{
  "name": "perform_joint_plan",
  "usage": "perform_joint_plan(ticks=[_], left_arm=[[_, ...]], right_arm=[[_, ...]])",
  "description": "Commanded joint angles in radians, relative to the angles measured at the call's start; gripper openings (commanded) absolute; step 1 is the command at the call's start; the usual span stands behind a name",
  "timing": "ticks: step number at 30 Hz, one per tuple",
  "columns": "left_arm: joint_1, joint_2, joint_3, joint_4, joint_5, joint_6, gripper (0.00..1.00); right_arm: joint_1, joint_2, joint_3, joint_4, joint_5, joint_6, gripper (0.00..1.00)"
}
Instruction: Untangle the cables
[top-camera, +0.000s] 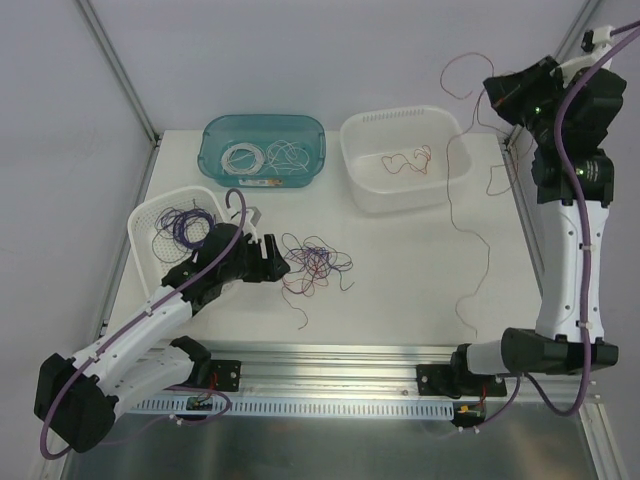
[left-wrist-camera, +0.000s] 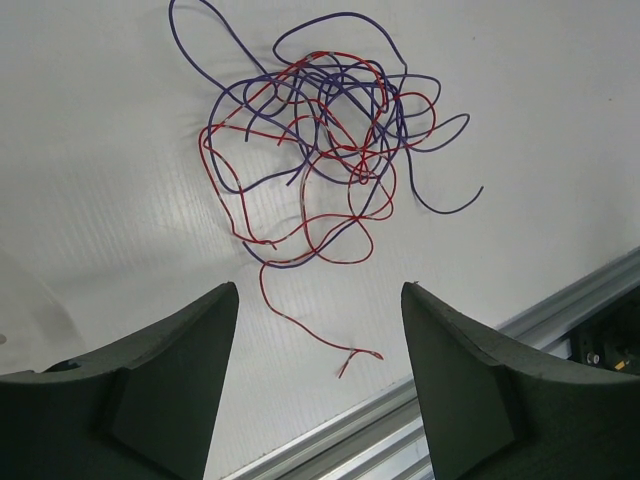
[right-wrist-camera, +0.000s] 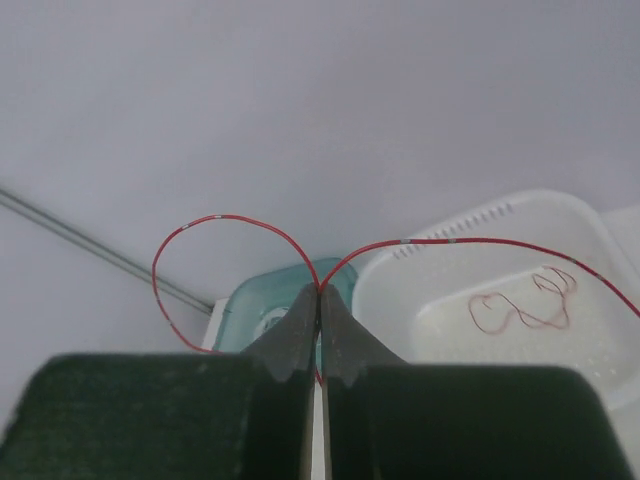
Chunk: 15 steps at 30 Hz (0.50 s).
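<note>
The red cable is hanging free of the tangled clump, so my right gripper keeps going toward the white tub and lets go of the cable over the red wire.
A clump of tangled red and dark purple cables lies on the white table; it also shows in the left wrist view. My left gripper is open and empty just left of the clump, its fingers apart near a loose red end. My right gripper is raised high at the back right, shut on a red cable that loops above the fingers and hangs down to the table.
A teal bin holds white wires. A white tub holds a red wire. A white basket at the left holds purple wires. A metal rail runs along the table's near edge.
</note>
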Motion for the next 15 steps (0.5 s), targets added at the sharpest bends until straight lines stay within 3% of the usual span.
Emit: perform_joint_plan(ticks=[1,9,15], left_arm=[[0.006,0.007,0.04,0.006,0.001,0.019,0.67],[0.006,0.007,0.032,0.003,0.0,0.004,0.75],[0.006,-0.001,0.026,-0.003,-0.006,0.006,0.86]], right_arm=[[0.019,0.161,0.1,0.175,-0.143,0.023,0.01],[0.056,0.457,0.347,0.414,-0.196,0.04,0.01],[0.083,0.627,0.343,0.418,-0.167,0.0,0.01]])
